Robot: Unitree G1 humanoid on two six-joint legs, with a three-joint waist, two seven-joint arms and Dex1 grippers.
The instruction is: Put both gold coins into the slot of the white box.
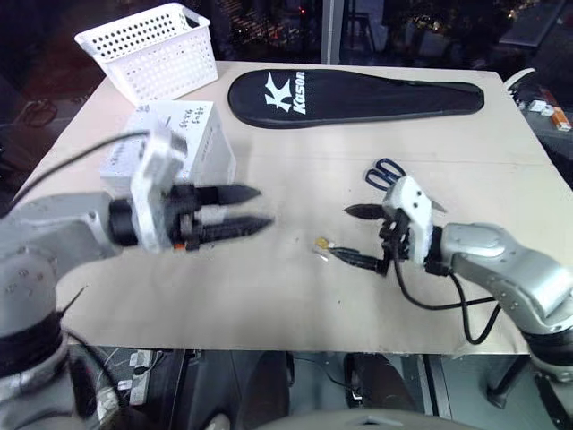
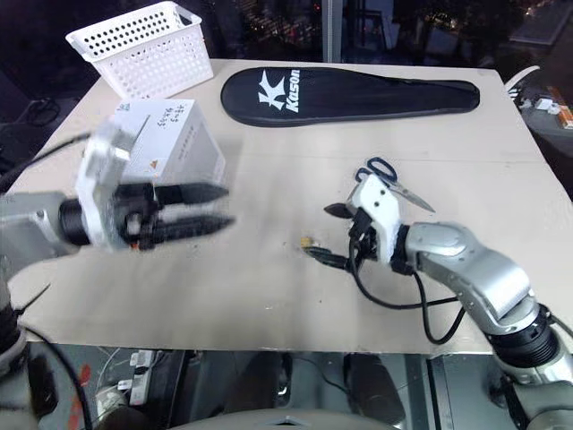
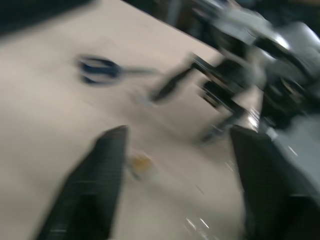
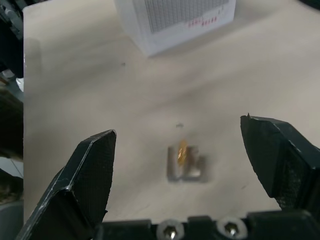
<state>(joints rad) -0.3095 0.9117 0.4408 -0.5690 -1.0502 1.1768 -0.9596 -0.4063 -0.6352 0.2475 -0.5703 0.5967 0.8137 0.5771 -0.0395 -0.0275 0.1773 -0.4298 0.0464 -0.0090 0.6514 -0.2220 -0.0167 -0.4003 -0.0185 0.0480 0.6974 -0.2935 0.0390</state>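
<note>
The gold coin is by the robot's right gripper and the white box [image 1: 211, 150] is by its left gripper, so next the right gripper picks up the coin [image 1: 323, 243] and passes it over.
One gold coin [image 4: 182, 151] stands on edge in a small clear holder [image 4: 189, 169] on the table's tan top, also seen as a yellow speck [image 1: 321, 243]. My right gripper [image 1: 360, 236] is open just to the right of it, one finger on each side of the line to the coin, and holds nothing. The white box [image 1: 199, 136] stands at the left of the table, partly hidden behind my left hand. My left gripper [image 1: 243, 209] hovers open and empty in front of the box, pointing right toward the coin [image 3: 141, 161].
Blue-handled scissors [image 1: 386, 173] lie just behind my right gripper. A black racket bag [image 1: 354, 97] lies across the back of the table, and a white perforated basket [image 1: 152, 49] stands at the back left. The table's front edge [image 1: 269, 345] is close.
</note>
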